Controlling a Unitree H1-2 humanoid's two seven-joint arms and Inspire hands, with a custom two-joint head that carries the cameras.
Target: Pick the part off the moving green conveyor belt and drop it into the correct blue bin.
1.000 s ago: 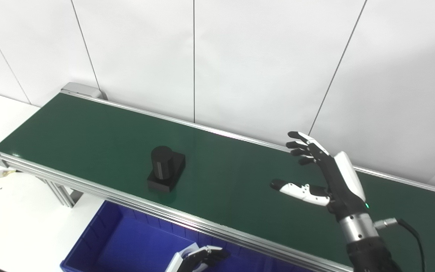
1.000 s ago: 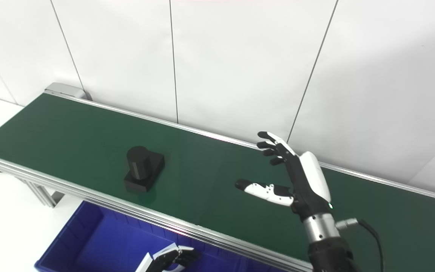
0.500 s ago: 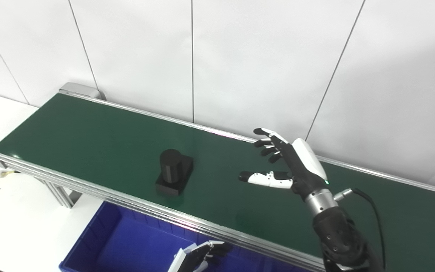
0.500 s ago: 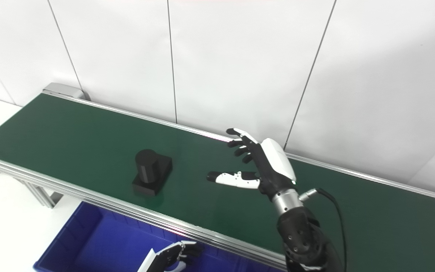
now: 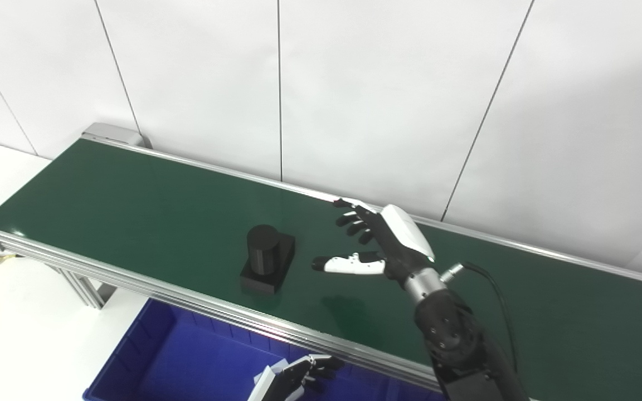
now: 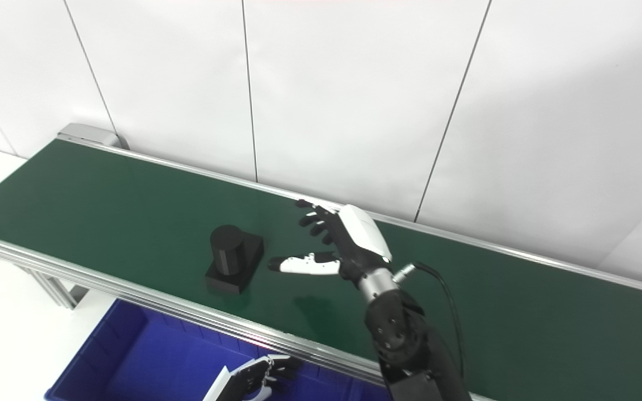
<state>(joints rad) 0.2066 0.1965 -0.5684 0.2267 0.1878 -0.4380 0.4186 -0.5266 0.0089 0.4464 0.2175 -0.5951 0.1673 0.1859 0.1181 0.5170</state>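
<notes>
The join between the cylinder and the oblong base looks unbroken and black. The base should rise and tilt with the cylinder when I lift the cylinder.
A black part, an upright cylinder on an oblong base, rides on the green conveyor belt near its front rail. My right hand is open just to the part's right, above the belt, thumb stretched toward the part and fingers spread behind; it does not touch the part. My left hand sits low at the bottom edge over the blue bin, fingers curled, holding nothing that I can see.
The belt's aluminium front rail runs between the part and the bin below. A white wall stands right behind the belt. A white table surface lies at the left, with a cable end near the belt's frame.
My right hand has swept left along the belt and lowered, closing most of the gap to the part. The part has drifted right on the belt. The left hand has barely moved.
</notes>
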